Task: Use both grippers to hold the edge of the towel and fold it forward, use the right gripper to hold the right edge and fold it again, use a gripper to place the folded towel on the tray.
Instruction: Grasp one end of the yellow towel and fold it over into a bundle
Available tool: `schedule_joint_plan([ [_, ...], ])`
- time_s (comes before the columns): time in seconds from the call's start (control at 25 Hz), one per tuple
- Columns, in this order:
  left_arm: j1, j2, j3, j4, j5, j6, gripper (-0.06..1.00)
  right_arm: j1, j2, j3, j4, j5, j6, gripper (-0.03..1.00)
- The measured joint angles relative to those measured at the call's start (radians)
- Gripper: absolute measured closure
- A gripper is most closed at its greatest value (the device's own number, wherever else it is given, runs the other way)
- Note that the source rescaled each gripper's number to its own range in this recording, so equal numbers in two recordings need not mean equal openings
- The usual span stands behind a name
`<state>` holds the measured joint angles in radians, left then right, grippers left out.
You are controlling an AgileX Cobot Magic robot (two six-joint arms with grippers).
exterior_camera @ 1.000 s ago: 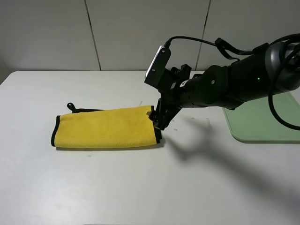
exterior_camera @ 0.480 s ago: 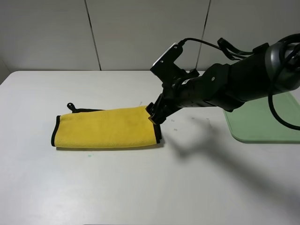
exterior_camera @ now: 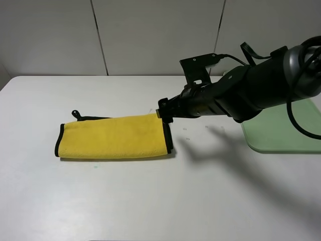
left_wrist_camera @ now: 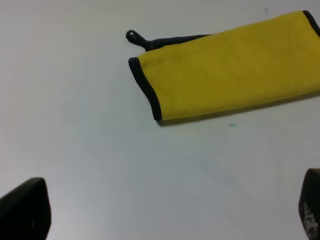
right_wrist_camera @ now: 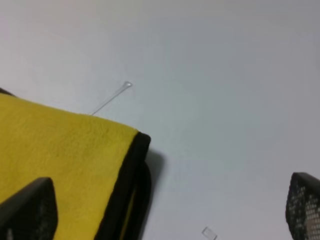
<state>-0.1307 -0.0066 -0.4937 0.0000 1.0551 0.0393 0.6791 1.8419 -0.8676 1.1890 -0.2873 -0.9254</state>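
My right gripper is hovering by the towel's far corner, so I should move it over to the middle of the black edge nearest the tray before it grips.
The yellow towel lies folded into a long strip on the white table, its black loop at the far left corner. It also shows in the left wrist view. My right gripper hovers just above the towel's far right corner, open and holding nothing. In the right wrist view its fingertips stand wide apart over the towel corner and its black edge. My left gripper is open and empty, well short of the towel's left end. The green tray lies at the far right, partly hidden by the right arm.
A thin clear sliver lies on the table just beyond the towel's corner, and a small clear chip lies near it. A tiny green speck sits in front of the towel. A panelled wall stands behind the table.
My right gripper has turned above the towel's right edge, staying at about the same height. The towel has not moved.
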Motion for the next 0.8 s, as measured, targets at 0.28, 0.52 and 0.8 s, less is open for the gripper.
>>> schedule_joint_plan([
  [0.28,0.000,0.000,0.000,0.000,0.000,0.000,-0.06,-0.027,0.068,0.002,0.029,-0.015,0.004,-0.03],
  [0.52,0.000,0.000,0.000,0.000,0.000,0.000,-0.06,-0.028,0.151,0.003,0.034,-0.074,0.004,-0.03],
  [0.8,0.000,0.000,0.000,0.000,0.000,0.000,-0.06,-0.011,0.215,0.001,0.038,-0.080,0.095,-0.03],
])
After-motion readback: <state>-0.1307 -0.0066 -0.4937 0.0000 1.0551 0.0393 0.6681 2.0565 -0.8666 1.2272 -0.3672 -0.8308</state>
